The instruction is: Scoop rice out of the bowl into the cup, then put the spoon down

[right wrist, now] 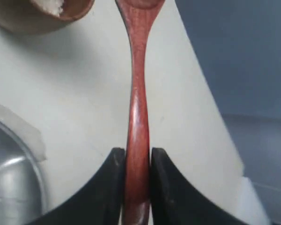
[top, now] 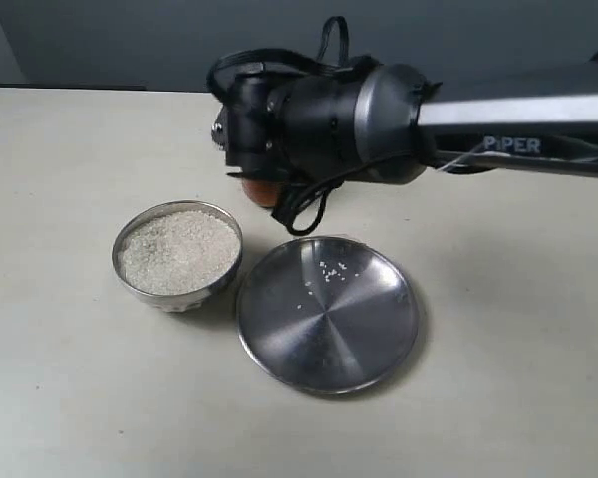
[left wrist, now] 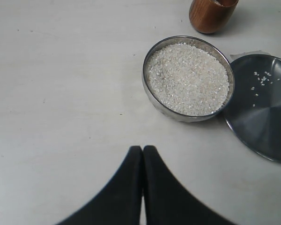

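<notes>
The wooden cup holds rice (right wrist: 52,5) and the steel plate (top: 327,317) is free, so my right gripper should keep moving the wooden spoon until it rests on the plate.
The steel bowl (top: 179,205) holds a heap of white rice (top: 177,251) at the left of the table; the left wrist view shows the same rice (left wrist: 187,77). The wooden cup (left wrist: 210,15) stands behind the bowl and is mostly hidden under my right arm (top: 319,119) in the exterior view. In the right wrist view the cup (right wrist: 33,18) has some rice (right wrist: 54,5) inside. My right gripper (right wrist: 137,152) is shut on the handle of the wooden spoon (right wrist: 136,93), whose small bowl is beside the cup, off its rim. My left gripper (left wrist: 143,149) is shut and empty, short of the bowl.
A flat steel plate (top: 329,329) with a few stray grains lies right of the bowl, almost touching it. The table's far edge (top: 100,90) runs behind the cup, and a dark wall rises beyond it.
</notes>
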`<state>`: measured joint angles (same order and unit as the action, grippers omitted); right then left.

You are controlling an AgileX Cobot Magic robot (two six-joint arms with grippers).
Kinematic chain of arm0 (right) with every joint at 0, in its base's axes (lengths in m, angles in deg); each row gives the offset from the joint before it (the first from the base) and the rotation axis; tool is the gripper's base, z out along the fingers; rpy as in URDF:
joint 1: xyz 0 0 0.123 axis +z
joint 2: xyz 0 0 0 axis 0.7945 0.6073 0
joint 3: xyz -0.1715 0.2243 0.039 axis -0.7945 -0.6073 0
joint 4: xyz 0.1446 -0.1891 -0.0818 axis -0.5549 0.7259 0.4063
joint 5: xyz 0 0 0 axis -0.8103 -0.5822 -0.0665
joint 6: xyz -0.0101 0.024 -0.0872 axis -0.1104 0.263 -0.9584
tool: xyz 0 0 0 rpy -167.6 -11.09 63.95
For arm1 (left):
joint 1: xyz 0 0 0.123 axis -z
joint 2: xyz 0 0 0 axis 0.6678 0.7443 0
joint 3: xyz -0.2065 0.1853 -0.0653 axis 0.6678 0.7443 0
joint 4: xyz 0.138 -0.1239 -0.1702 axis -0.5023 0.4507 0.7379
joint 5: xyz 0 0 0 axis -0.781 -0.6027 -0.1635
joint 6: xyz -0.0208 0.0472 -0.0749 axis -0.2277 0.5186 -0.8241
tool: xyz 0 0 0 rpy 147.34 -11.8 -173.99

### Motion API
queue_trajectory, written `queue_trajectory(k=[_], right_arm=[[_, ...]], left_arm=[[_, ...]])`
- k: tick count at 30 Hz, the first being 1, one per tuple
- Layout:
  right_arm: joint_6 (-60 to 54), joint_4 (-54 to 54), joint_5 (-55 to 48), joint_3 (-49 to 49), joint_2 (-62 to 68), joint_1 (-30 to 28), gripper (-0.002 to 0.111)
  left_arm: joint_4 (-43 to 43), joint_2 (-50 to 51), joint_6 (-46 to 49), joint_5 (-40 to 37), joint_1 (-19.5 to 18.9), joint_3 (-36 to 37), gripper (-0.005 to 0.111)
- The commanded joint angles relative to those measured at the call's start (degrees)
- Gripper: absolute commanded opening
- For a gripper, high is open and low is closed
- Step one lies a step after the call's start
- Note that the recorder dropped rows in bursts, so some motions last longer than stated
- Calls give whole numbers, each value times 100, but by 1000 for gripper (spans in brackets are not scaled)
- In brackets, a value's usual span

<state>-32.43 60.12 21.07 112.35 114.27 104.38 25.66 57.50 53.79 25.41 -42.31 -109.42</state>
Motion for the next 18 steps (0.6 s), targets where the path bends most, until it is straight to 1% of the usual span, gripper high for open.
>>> queue_trajectory(k=[1,3,7,8,11,13,18], right_arm=[[671,-1021,235,-39,-527,-214,-1],[695,-1830,427,-312,-846,-389,-1],[447,-2607,950,-1511,-1449,-603,-1],[437,-2734,1364,-1998,-1650,-603,-1],[437,-3162,2656,-2936,-1967,-603,-1],[422,-3491,3293,-3315,-1984,-603,-1],[413,-3682,3877,-3844,-1862,-603,-1]], left_arm=[[-32,18,-4,25,-7,-23,0],[-32,18,-4,25,-7,-23,0],[-32,18,-4,25,-7,-23,0],[-32,18,-4,25,-7,-23,0],[-32,18,-4,25,-7,-23,0],[-32,18,-4,25,-7,-23,0],[-32,18,-4,25,-7,-23,0]])
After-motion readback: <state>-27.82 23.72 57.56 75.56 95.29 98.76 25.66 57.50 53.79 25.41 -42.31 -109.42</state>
